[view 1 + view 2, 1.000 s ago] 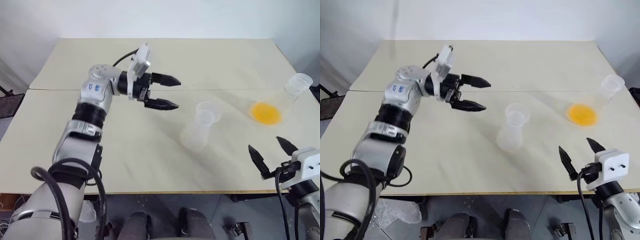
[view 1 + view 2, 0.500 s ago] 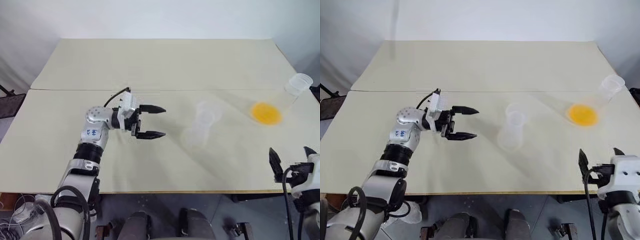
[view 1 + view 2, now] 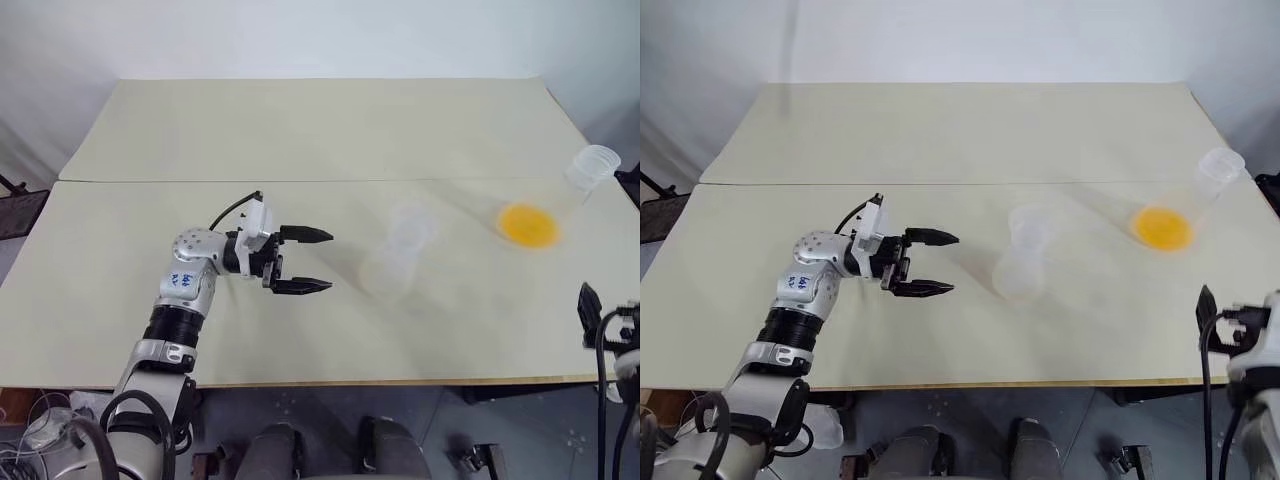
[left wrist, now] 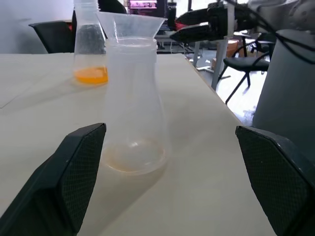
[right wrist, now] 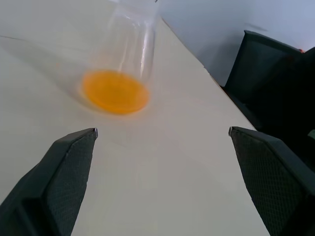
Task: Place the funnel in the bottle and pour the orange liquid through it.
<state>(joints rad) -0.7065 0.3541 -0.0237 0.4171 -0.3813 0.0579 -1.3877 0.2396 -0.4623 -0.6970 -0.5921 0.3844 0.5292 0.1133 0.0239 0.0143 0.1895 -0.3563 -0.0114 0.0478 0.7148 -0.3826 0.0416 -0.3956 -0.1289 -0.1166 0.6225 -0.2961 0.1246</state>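
Observation:
The funnel sits in the bottle's neck (image 3: 1029, 240), so my right gripper keeps going, open, to the neck of the orange liquid's flask (image 3: 1213, 181) and closes below the flask's rim.
The bottle (image 3: 393, 265), a clear conical flask, stands upright near the table's middle with the clear funnel (image 4: 131, 25) seated in its neck. The orange liquid (image 3: 527, 225) pools in a second clear flask (image 3: 590, 166) at the far right of the table. My left gripper (image 3: 328, 260) hovers low over the table, left of the bottle. It points at the bottle, open and empty, a short gap away. My right gripper (image 3: 610, 312) is open and empty at the table's front right corner. It faces the orange liquid (image 5: 115, 92) from a distance.
The cream table (image 3: 300, 130) has a seam running across it behind the flasks. Its right edge lies just beyond the flask with the liquid. Black chairs (image 5: 275, 73) stand past that edge.
My left gripper has come down and drawn back to the left, away from the bottle's top, staying open. My right gripper has swung out to the right.

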